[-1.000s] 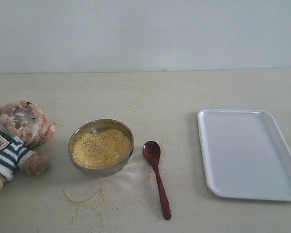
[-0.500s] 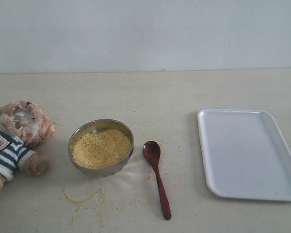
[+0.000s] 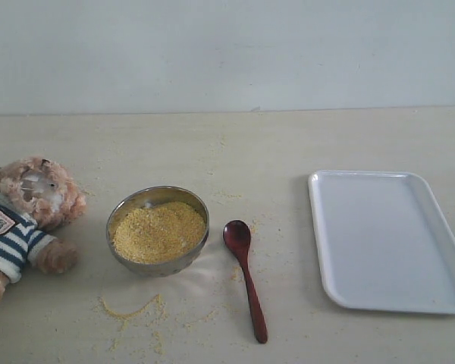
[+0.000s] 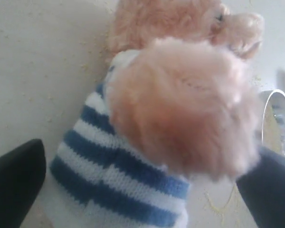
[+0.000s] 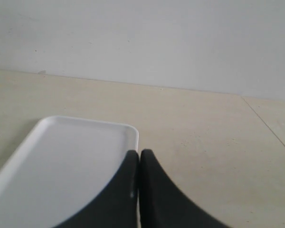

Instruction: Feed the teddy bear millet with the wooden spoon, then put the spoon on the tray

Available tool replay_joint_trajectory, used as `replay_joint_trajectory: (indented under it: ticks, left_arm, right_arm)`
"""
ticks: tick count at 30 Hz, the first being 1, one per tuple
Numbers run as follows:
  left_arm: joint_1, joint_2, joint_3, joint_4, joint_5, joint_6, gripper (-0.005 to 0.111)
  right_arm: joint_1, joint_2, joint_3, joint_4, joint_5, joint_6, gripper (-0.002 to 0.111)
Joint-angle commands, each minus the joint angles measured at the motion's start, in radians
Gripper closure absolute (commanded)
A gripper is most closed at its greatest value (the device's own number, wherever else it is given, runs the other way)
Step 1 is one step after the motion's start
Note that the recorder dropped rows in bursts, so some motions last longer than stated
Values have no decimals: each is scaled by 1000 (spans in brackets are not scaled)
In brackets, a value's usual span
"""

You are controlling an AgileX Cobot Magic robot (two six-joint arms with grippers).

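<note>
My left gripper should keep moving in and close around the torso (image 3: 6, 235), because its open fingers are on both sides of the teddy bear's striped shirt (image 4: 116, 183).
The teddy bear (image 3: 26, 216) lies on its back at the table's left edge in its striped shirt. Millet (image 3: 158, 230) fills a steel bowl beside it, and stray grains (image 3: 133, 311) lie in front of the bowl. The wooden spoon (image 3: 245, 277) rests on the table right of the bowl, its oval bowl pointing away. The white tray (image 3: 387, 239) sits at the right. Neither gripper shows in the exterior view. My left gripper (image 4: 147, 156) is open, a dark finger (image 4: 14, 185) on each side of the teddy bear (image 4: 133, 161). My right gripper (image 5: 139, 154) is shut on nothing, in front of the tray (image 5: 61, 166).
The steel bowl (image 3: 148, 197) stands between bear and spoon; its rim (image 4: 275, 114) shows past the bear's arm in the left wrist view. A pale wall rises behind the table. Bare tabletop lies between spoon and tray and behind the bowl.
</note>
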Motion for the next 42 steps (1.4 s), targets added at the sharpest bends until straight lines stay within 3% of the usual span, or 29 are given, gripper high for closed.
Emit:
replay_joint_trajectory:
  ticks: [1,10,13,15,17,19,20,27,35,38,42]
  left_arm:
    - [-10,47,4,-20,-8,66,-4]
    - [-156,135,4,-2,-116,132,-3]
    - [-170,134,4,-9,-117,130,6]
    - [-170,134,2,-26,-91,127,24]
    - [-170,134,2,-44,-77,127,50]
    - [-170,134,2,-44,-74,127,90]
    - [-170,134,2,-45,-63,131,100]
    - [-170,93,2,-183,71,95,102]
    - [-149,-172,25,-261,124,49,102]
    - [-149,-265,106,-363,111,77,102]
    - [-149,-379,330,-430,36,199,102]
  right_arm:
    - [1,-4,-1,-6,-1,-2,109]
    - [1,-4,-1,-6,-1,-2,109]
    - [1,-4,-1,-6,-1,-2,109]
    - [1,-4,-1,-6,-1,-2,109]
    - [1,-4,-1,-6,-1,-2,109]
    - [1,-4,-1,-6,-1,-2,109]
    - [1,-4,-1,-6,-1,-2,109]
    - [1,-4,-1,-6,-1,-2,109]
    - [1,-4,-1,-6,0,-2,109]
    - [1,-4,-1,-6,0,-2,109]
    - [1,-4,-1,-6,0,-2,109]
